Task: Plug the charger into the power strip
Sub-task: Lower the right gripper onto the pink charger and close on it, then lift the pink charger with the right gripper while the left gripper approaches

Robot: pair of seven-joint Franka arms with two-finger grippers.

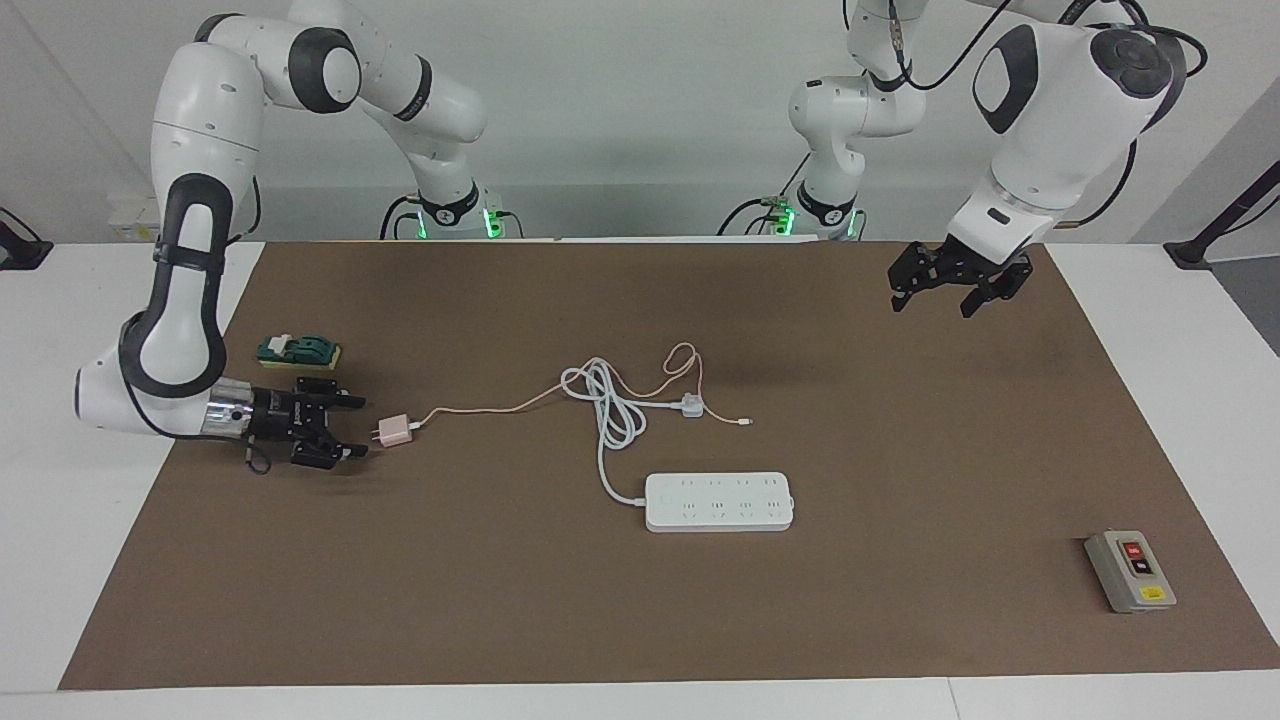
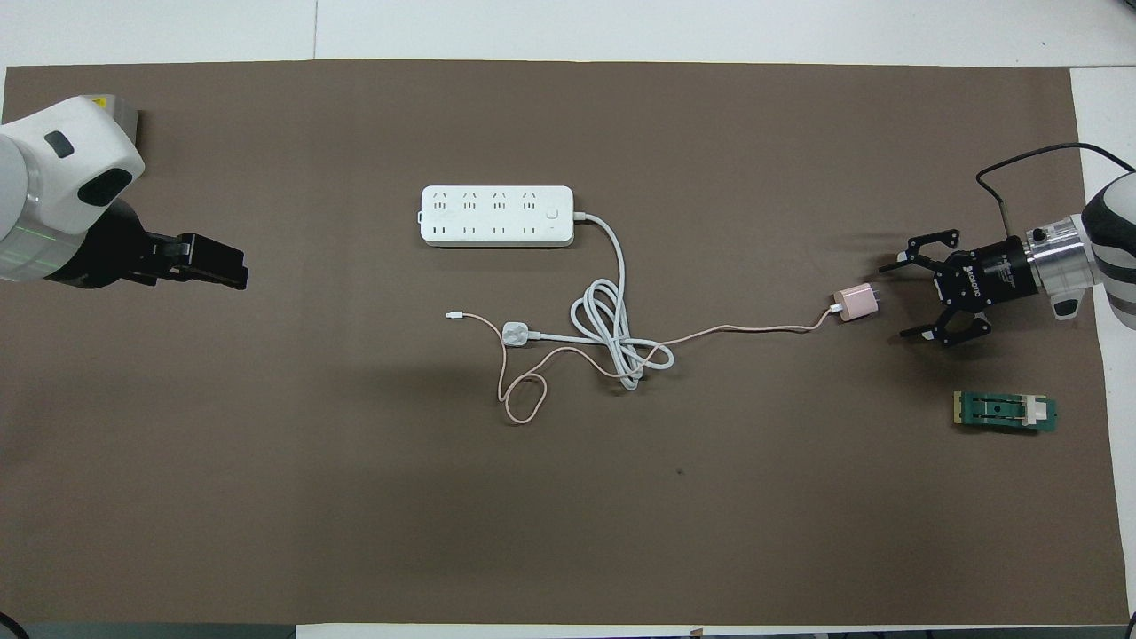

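The charger should lift its pink cable (image 2: 745, 328) off the coiled white cord when I carry it. The cord should stay still, because the cable lies loosely across it (image 2: 650, 352).
The pale pink charger (image 1: 395, 431) (image 2: 855, 302) lies on the brown mat toward the right arm's end, prongs pointing at my right gripper. Its thin pink cable (image 1: 480, 408) (image 2: 737, 330) runs to the middle of the table. My right gripper (image 1: 358, 427) (image 2: 896, 300) is low and level, open and empty, its fingertips just short of the charger's prongs. The white power strip (image 1: 718, 502) (image 2: 495, 216) lies flat mid-table, sockets up. My left gripper (image 1: 932, 305) (image 2: 213, 266) waits raised over the mat at the left arm's end, open and empty.
The strip's thick white cord (image 1: 605, 400) (image 2: 612, 342) lies coiled nearer to the robots than the strip, ending in a white three-pin plug (image 1: 690, 406) (image 2: 516, 333). A green block (image 1: 300, 351) (image 2: 1005, 413) sits beside the right gripper. A grey button box (image 1: 1130, 570) sits at the left arm's end.
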